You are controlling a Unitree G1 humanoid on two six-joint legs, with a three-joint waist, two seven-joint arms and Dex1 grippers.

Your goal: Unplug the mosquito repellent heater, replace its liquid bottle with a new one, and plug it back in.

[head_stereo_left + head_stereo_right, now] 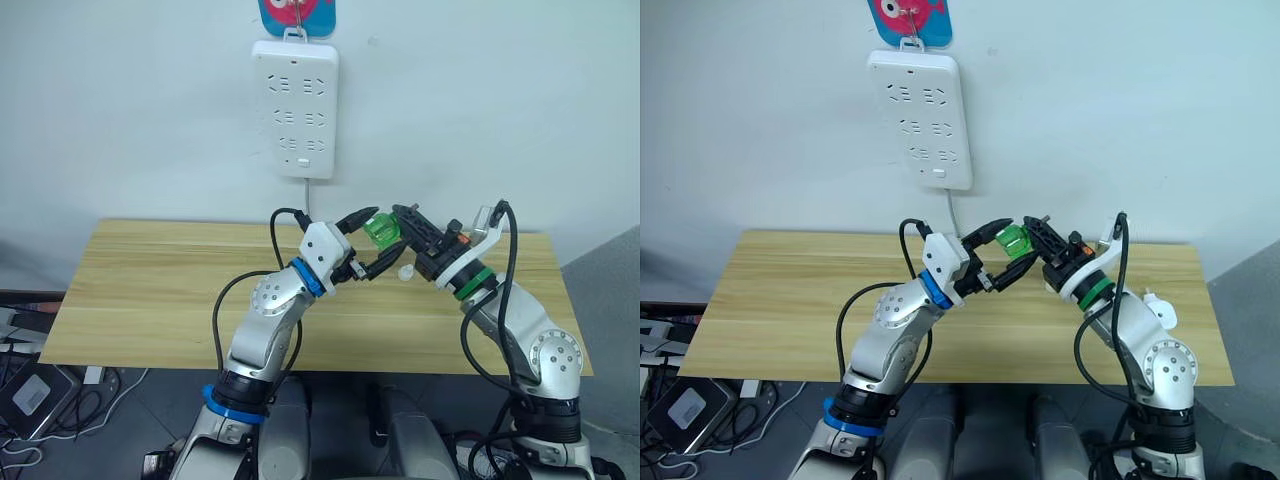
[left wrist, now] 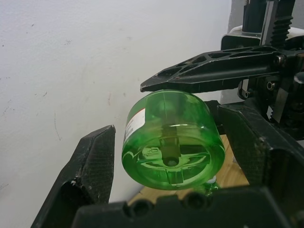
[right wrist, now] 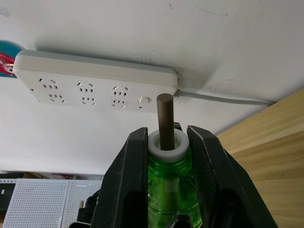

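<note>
The green liquid bottle [image 1: 382,230] should stay attached when I fit the heater over the wick [image 2: 170,149], because the bottle's neck fits into the heater's bottom opening.
A green liquid bottle [image 1: 380,230] hangs above the table's middle, in front of the wall. My right gripper [image 1: 402,222] is shut on its neck. In the right wrist view the fingers [image 3: 133,180] flank the white collar, and a brown wick [image 3: 165,118] sticks out past them. My left gripper [image 1: 386,234] is open around the bottle's base [image 2: 171,147], with a gap at one finger [image 2: 92,166]. A small white rounded piece [image 1: 1156,306] lies on the table by my right forearm. I cannot tell whether it is the mosquito repellent heater.
A long white power strip [image 1: 295,105] hangs on the wall above the wooden table [image 1: 150,290], its sockets bare and its cord running down. A small pale cap-like piece [image 1: 405,272] lies on the table under the grippers.
</note>
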